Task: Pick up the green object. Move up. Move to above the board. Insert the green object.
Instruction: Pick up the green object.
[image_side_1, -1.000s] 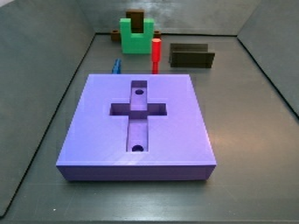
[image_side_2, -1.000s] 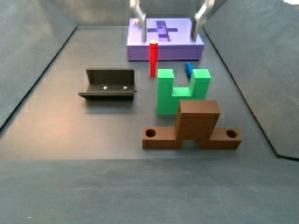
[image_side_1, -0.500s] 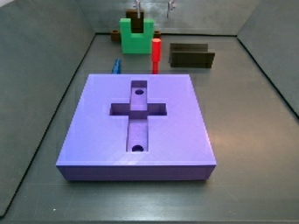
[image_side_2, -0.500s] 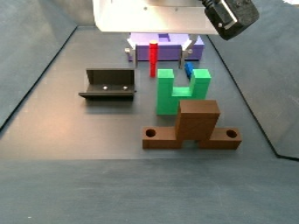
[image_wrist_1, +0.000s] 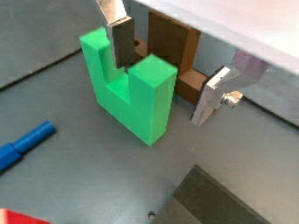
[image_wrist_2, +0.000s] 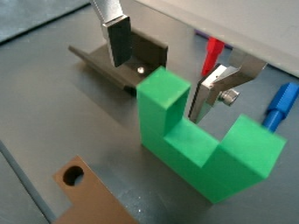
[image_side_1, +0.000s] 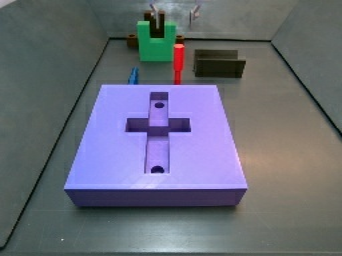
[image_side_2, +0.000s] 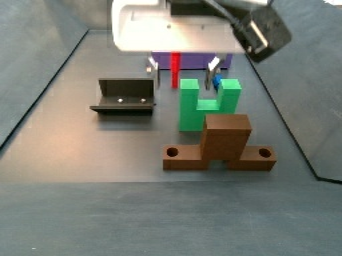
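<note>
The green object's prongs (image_side_1: 156, 46) are in line with the hollow's short arms (image_side_1: 158, 125). The object's base will go down in there, with the prongs still up, when I put it in.
The green object (image_wrist_1: 126, 87) stands upright on the grey floor with its two prongs up; it also shows in the other wrist view (image_wrist_2: 193, 131) and in both side views (image_side_1: 151, 42) (image_side_2: 207, 105). My gripper (image_wrist_1: 167, 66) is open and low over it. In both wrist views one finger (image_wrist_1: 121, 39) hangs over the notch and the other (image_wrist_2: 211, 92) outside one prong, so the fingers straddle that prong without touching it. The purple-blue board (image_side_1: 158, 140) with its cross recess lies apart from it; in a side view (image_side_2: 164, 62) my gripper mostly hides it.
A red peg (image_side_1: 177, 60) stands between the green object and the board, with a blue piece (image_side_1: 134, 76) lying near it. The dark fixture (image_side_2: 124, 97) stands to one side. A brown block with holed feet (image_side_2: 225, 140) sits right behind the green object.
My gripper has come in over the green object and moved down, so the open fingers now hang around one of its prongs. The green object has not moved.
</note>
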